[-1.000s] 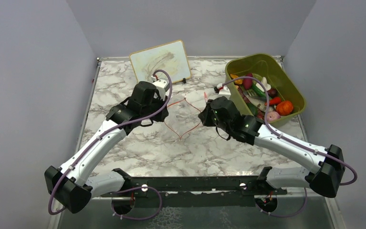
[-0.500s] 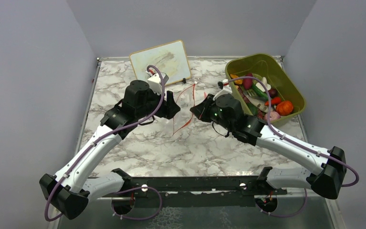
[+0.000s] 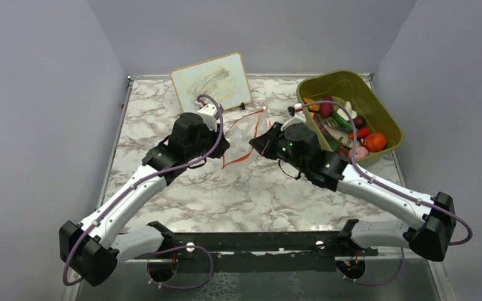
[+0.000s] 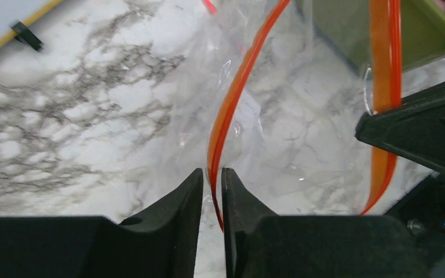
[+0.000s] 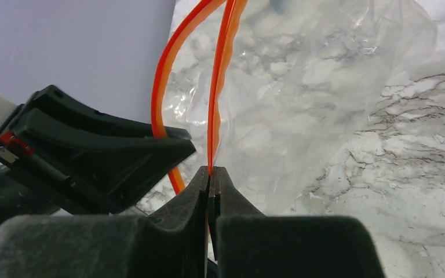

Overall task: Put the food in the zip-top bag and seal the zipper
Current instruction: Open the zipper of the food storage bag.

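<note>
Next, I leave the bag to my left gripper and get food from the bin (image 3: 326,108) with my right gripper, because the bag's opening (image 3: 241,133) is gaping with both grippers on its strips.
The clear zip-top bag (image 3: 248,133) hangs between my two grippers above the middle of the table. Its red-orange zipper (image 4: 232,104) has two strips spread apart, so the mouth gapes. My right gripper (image 5: 210,169) is shut on one zipper (image 5: 219,75) strip. The other strip runs between the fingers of my left gripper (image 4: 212,171), whose jaws stand narrowly apart around it. From above, the left gripper (image 3: 221,148) and right gripper (image 3: 257,142) face each other across the bag. The food (image 3: 374,141), an orange ball among other toy pieces, lies in the olive bin.
The olive-green bin (image 3: 351,80) stands at the back right, close behind my right arm. A small whiteboard (image 3: 212,79) leans against the back wall. A short stick (image 3: 292,111) lies by the bin's left end. Grey walls close off three sides.
The bag stayed hanging between the grippers. My left gripper opened wide, then narrowed around a zipper strip. The right gripper stayed shut.
</note>
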{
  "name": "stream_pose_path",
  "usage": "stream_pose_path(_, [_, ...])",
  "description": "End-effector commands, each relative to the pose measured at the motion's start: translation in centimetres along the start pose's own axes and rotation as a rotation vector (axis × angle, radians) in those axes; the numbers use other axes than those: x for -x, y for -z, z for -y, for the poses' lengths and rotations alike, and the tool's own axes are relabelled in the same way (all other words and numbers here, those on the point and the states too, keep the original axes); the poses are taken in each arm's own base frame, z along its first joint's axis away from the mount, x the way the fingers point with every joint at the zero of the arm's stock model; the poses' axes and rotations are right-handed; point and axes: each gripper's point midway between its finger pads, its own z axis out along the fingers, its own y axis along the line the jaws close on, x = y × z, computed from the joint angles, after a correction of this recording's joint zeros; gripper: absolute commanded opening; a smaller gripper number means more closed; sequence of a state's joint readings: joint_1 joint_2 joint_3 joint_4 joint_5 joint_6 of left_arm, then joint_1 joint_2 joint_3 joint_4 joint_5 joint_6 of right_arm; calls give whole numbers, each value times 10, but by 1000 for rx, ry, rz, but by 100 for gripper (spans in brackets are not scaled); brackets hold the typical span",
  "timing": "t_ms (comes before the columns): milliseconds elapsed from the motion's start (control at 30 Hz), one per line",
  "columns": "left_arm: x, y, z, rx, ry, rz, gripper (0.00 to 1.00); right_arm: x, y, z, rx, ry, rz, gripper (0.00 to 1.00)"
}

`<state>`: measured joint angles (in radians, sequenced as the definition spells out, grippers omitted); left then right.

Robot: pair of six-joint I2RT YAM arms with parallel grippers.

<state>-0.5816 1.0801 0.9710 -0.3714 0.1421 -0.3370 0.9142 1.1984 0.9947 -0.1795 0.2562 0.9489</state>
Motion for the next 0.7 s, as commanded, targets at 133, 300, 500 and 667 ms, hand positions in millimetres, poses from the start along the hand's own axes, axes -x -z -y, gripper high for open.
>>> stream_pose_path(133, [44, 30, -54, 320, -167, 163, 0, 0, 6, 40, -145, 27, 37, 2])
stream_pose_path(300, [39, 46, -84, 494, -218, 120, 0, -5, 14, 66, -214, 41, 53, 1])
stream_pose_path(500, [53, 48, -20, 164, -151, 166, 24, -15, 7, 42, -57, 67, 16, 1])
stream_pose_path(667, [47, 43, 26, -84, -56, 148, 47, -13, 5, 14, 79, 81, 15, 1])
